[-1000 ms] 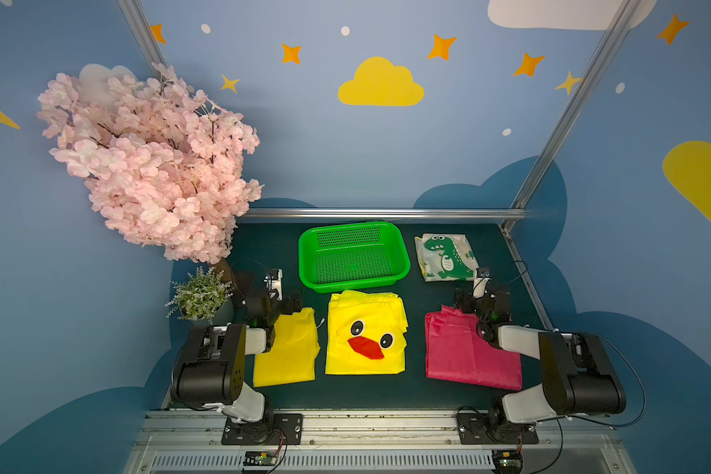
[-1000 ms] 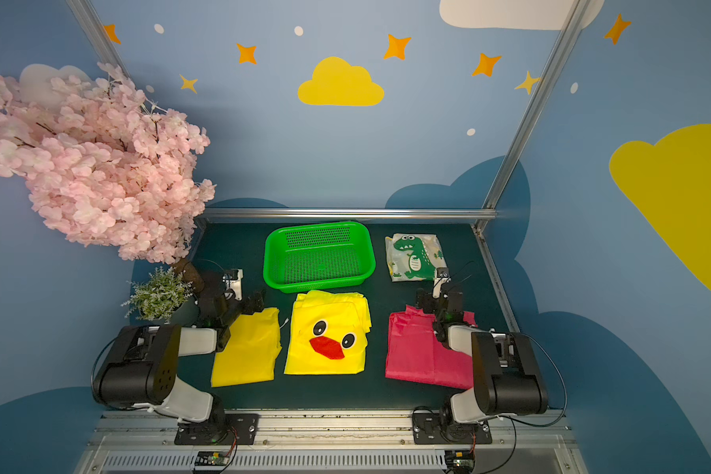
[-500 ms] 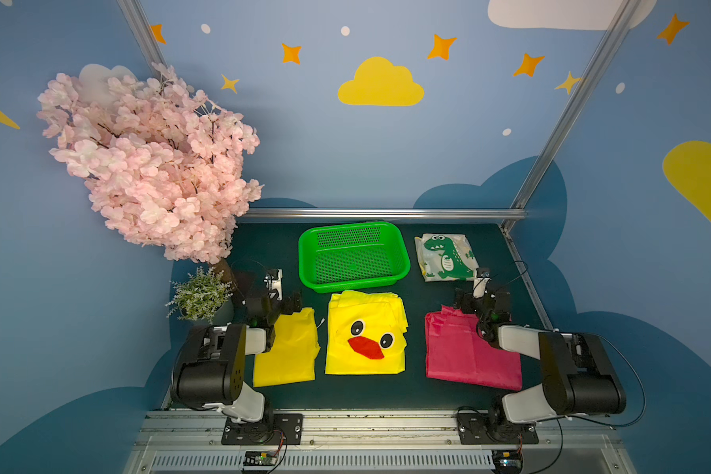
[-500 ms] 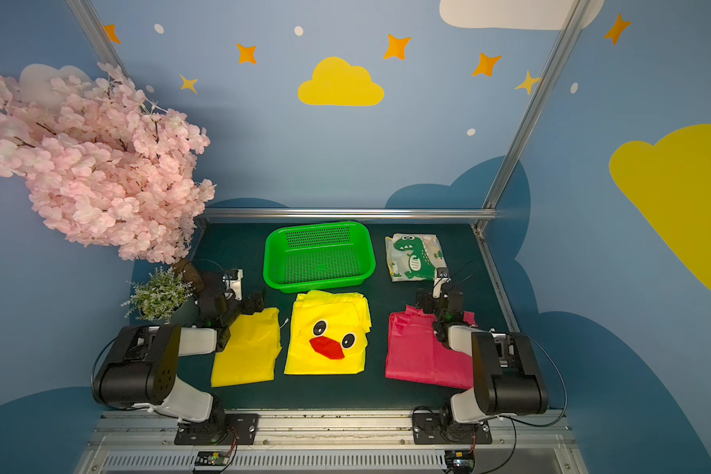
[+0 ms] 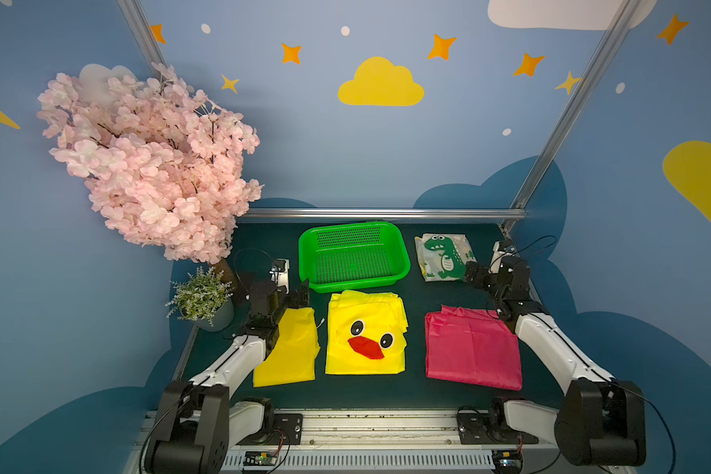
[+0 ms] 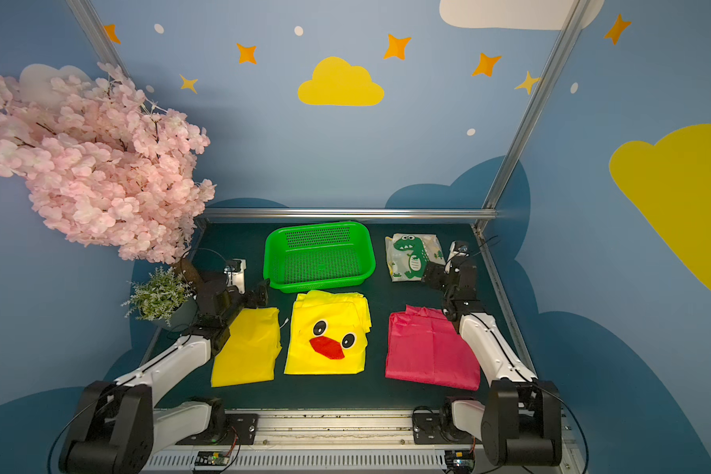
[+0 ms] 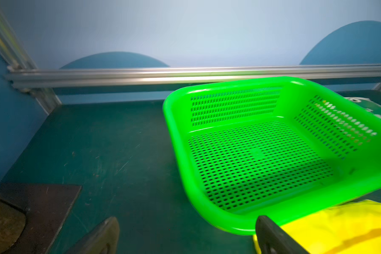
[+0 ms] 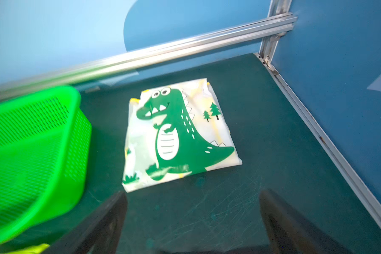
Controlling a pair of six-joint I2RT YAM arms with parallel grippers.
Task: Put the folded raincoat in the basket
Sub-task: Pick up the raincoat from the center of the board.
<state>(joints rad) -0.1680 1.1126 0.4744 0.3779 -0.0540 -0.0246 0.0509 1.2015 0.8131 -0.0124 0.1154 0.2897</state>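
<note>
My right gripper should keep going to the open gap point(image 5: 416, 341) between the duck-face raincoat and the pink raincoat and close on the duck-face raincoat's edge point(image 5: 403, 338).
The green basket point(image 5: 353, 255) point(image 6: 319, 256) stands empty at the back middle of the table. Right of it lies a small folded raincoat, white with a green dinosaur point(image 5: 444, 257) point(image 6: 413, 257) point(image 8: 178, 134). My right gripper point(image 5: 472, 273) point(image 6: 431, 275) point(image 8: 193, 194) is open and empty just short of the dinosaur raincoat's near edge. My left gripper point(image 5: 296, 297) point(image 6: 259, 295) point(image 7: 186, 222) is open and empty beside the basket's point(image 7: 251, 151) near left corner, above the plain yellow raincoat point(image 5: 288, 349).
A yellow duck-face raincoat point(image 5: 366, 334) lies in front of the basket, with a pink raincoat point(image 5: 471, 349) to its right. A small potted plant point(image 5: 202, 297) and a pink blossom tree point(image 5: 152, 164) stand at the left. An aluminium rail point(image 5: 382, 213) bounds the back.
Both arms have risen higher over the table. The right gripper has come up near the dinosaur raincoat and the left near the basket's corner. Both grippers stay open.
</note>
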